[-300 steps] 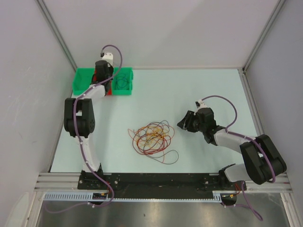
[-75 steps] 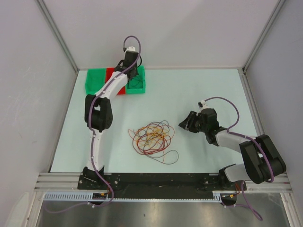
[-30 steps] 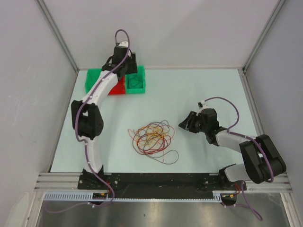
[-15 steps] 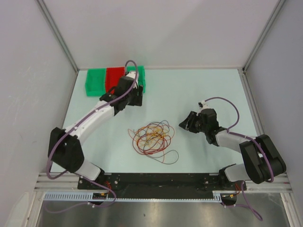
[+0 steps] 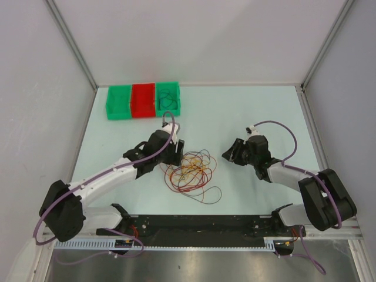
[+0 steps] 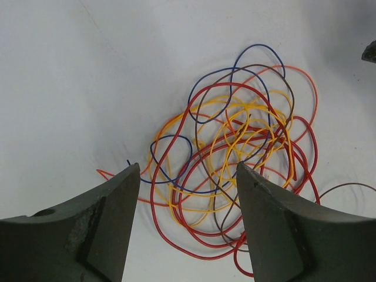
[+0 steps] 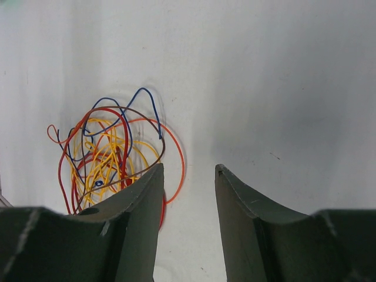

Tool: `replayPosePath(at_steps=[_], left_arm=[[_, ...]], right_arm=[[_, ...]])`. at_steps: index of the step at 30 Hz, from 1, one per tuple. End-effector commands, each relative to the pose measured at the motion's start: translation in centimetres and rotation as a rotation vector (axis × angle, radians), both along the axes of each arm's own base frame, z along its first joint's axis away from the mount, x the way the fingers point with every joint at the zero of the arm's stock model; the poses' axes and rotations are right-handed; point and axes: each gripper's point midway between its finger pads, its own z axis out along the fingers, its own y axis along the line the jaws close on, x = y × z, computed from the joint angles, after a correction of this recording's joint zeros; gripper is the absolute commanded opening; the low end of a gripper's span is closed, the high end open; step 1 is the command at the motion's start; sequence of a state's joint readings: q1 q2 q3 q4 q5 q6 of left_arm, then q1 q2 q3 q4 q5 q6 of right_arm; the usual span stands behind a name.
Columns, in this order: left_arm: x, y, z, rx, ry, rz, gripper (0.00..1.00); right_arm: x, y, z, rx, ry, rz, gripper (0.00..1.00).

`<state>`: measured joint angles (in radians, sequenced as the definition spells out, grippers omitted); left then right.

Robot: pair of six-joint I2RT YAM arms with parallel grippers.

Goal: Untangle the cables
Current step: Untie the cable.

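Observation:
The red cable [image 6: 176,134] goes in an arch over the blue and yellow loops [image 6: 232,84], so its end will rise freely when I lift it and those loops will stay behind.
The cables [image 5: 189,170] lie in one loose tangle of red, orange, yellow, blue and brown loops on the pale table, between the two arms. My left gripper [image 5: 175,151] hovers at the tangle's left edge, open, with nothing between its fingers. In the left wrist view the cables [image 6: 235,132] spread just beyond the left gripper [image 6: 188,166]. My right gripper [image 5: 227,154] stays to the right of the pile, apart from it and open. In the right wrist view the cables [image 7: 106,154] sit left of the right gripper [image 7: 189,167], and bare table shows between its fingers.
At the back left stand three small bins in a row: a green bin [image 5: 119,101], a red bin [image 5: 143,100], and a second green bin [image 5: 169,107] with a dark wire [image 5: 167,97] coiled in it. Grey walls close in the table on three sides.
My left arm has swung from the bins at the back down to the left edge of the tangle. The right arm and the cables have not moved.

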<state>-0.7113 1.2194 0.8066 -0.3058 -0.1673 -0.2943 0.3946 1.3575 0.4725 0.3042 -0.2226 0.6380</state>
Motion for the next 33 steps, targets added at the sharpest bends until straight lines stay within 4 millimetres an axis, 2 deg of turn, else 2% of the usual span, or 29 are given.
replayPosePath(at_steps=[1,7,15,20,25,33], left_arm=[[0.6,-2.2,0.5,-0.104,-0.039,-0.035,0.70],[1.2,-2.7,-1.3,-0.070,-0.021,-0.044,0.67],[1.1,-0.9,-5.0,0.004,0.036,0.047,0.62],[0.8,-0.4,-6.2,0.021,0.048,0.061,0.59],[0.7,-0.1,-7.7,0.053,0.077,0.074,0.53],[1.0,0.5,-8.8,0.097,0.084,0.099,0.45]], right_arm=[[0.4,0.1,0.9,0.010,-0.032,-0.014,0.46],[0.4,0.1,0.9,0.012,-0.029,-0.016,0.46],[0.5,0.2,0.7,0.020,-0.023,-0.010,0.46],[0.6,0.3,0.6,0.022,-0.016,-0.002,0.46],[0.6,0.3,0.6,0.024,-0.013,0.002,0.46],[0.5,0.3,0.5,0.022,-0.009,0.001,0.46]])
